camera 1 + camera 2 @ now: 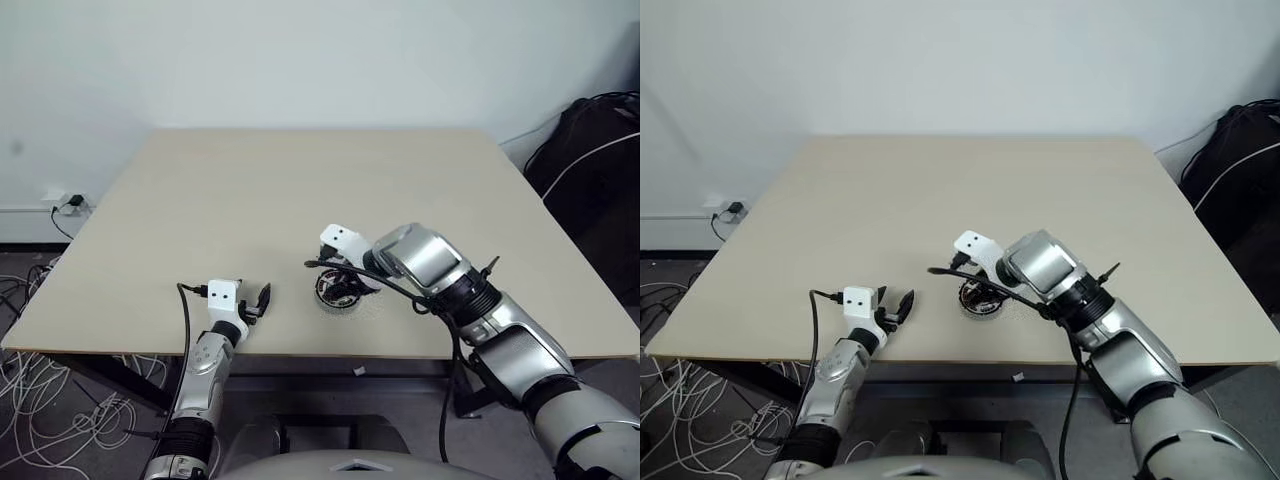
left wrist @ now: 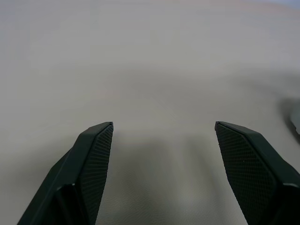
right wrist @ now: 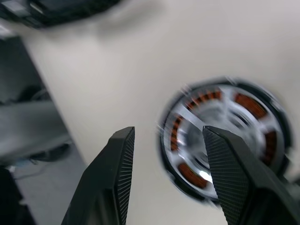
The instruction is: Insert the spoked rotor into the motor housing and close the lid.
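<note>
The spoked rotor (image 3: 224, 113) is level inside the housing's dark rim, so I expect the lid to lie flat and hide the copper windings once I lower it.
The motor housing (image 1: 338, 291) is a small dark round casing near the table's front edge. In the right wrist view its copper windings (image 3: 248, 104) show through the cutouts of the shiny spoked rotor (image 3: 220, 126), which lies inside the housing. My right gripper (image 3: 168, 133) hangs just over the housing's near side, pointing steeply down. It is open, with part of the housing's rim and bare table between its fingers. My left gripper (image 1: 258, 300) rests low over the table to the left of the housing, open and empty. I cannot make out the lid; my right arm covers the table just right of the housing.
The pale wooden table (image 1: 300, 190) stretches far behind the housing. A black bag with cables (image 1: 590, 150) sits beyond its right edge. Loose white cables (image 1: 30, 385) lie on the floor at the left, below a wall socket (image 1: 65, 203).
</note>
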Robot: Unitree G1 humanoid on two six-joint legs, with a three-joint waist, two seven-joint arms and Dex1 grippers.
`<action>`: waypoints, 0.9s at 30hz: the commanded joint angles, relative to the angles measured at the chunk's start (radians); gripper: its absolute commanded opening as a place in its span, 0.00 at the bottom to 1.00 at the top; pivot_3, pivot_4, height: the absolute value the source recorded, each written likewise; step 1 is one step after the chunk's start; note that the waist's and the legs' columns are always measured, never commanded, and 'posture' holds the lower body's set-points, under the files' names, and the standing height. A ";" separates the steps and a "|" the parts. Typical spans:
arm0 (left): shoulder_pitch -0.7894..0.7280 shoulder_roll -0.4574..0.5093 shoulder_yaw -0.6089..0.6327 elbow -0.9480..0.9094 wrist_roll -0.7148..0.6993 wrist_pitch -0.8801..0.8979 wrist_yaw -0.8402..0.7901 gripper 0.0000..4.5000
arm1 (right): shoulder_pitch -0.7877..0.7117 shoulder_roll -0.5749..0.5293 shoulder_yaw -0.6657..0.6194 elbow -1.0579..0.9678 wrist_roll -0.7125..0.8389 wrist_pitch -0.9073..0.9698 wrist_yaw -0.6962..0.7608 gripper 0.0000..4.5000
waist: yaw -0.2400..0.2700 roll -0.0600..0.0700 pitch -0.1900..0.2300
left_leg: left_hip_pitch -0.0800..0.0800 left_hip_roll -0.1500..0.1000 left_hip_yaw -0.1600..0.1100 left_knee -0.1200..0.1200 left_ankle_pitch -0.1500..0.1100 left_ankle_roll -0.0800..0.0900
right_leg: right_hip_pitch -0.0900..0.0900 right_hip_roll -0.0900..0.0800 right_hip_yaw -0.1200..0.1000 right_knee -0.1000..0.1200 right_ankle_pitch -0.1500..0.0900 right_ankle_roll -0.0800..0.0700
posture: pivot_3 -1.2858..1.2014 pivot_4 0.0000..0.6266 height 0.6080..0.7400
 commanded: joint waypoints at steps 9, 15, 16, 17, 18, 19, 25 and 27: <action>-0.027 0.000 0.009 0.004 -0.014 -0.008 -0.001 0.82 | -0.166 0.202 -0.344 0.099 0.152 -0.023 -0.120 0.52 | -0.007 0.000 0.000 | 0.000 0.000 -0.001 -0.001 0.000 0.000 | 0.000 0.000 0.000 0.000 0.000 -0.001 | 0.52 0.00 1.00; -0.024 0.004 0.010 0.000 -0.012 -0.011 0.000 0.82 | -0.160 0.155 -0.327 0.317 -0.066 -0.697 -0.281 0.52 | -0.004 0.000 0.000 | 0.001 -0.001 -0.001 -0.001 0.000 0.000 | 0.001 0.000 -0.001 0.000 0.000 0.000 | 0.52 0.00 1.00; -0.022 0.005 0.010 -0.001 -0.012 -0.011 0.000 0.82 | -0.157 0.127 -0.304 0.354 -0.108 -0.789 -0.287 0.52 | -0.005 0.000 0.000 | 0.001 -0.001 0.000 -0.001 0.000 0.000 | 0.001 0.000 -0.001 -0.001 0.000 0.000 | 0.52 0.00 1.00; -0.022 0.006 0.010 -0.002 -0.012 -0.011 0.000 0.82 | -0.152 0.093 -0.276 0.390 -0.153 -0.866 -0.284 0.52 | -0.006 0.000 0.000 | 0.001 -0.001 0.000 -0.001 0.000 0.000 | 0.001 0.000 0.000 -0.001 0.000 0.000 | 0.52 0.00 1.00; -0.021 0.007 0.010 -0.002 -0.012 -0.011 0.000 0.82 | -0.146 0.064 -0.254 0.423 -0.190 -0.931 -0.283 0.52 | -0.006 0.000 0.000 | 0.001 -0.001 0.000 -0.001 0.000 0.000 | 0.001 0.000 0.000 -0.001 0.001 0.000 | 0.52 0.00 1.00; -0.021 0.007 0.010 -0.002 -0.011 -0.011 0.000 0.82 | -0.138 0.022 -0.228 0.459 -0.240 -1.003 -0.294 0.52 | -0.007 0.000 0.000 | 0.001 -0.001 0.000 -0.002 0.000 0.000 | 0.001 0.000 0.000 -0.001 0.001 -0.001 | 0.52 0.00 1.00; -0.020 0.012 0.010 -0.002 -0.010 -0.012 -0.003 0.82 | -0.081 -0.131 -0.213 0.576 -0.371 -1.188 -0.342 0.52 | -0.021 0.000 0.000 | 0.001 0.000 0.002 -0.004 0.001 0.000 | 0.003 0.001 0.003 0.000 0.003 -0.007 | 0.52 0.00 1.00; -0.020 0.014 0.009 -0.002 -0.010 -0.012 -0.004 0.82 | -0.044 -0.170 -0.220 0.569 -0.387 -1.219 -0.335 0.52 | -0.023 0.000 0.000 | 0.001 -0.001 0.002 -0.004 0.001 0.000 | 0.003 0.001 0.004 0.000 0.003 -0.007 | 0.52 0.00 1.00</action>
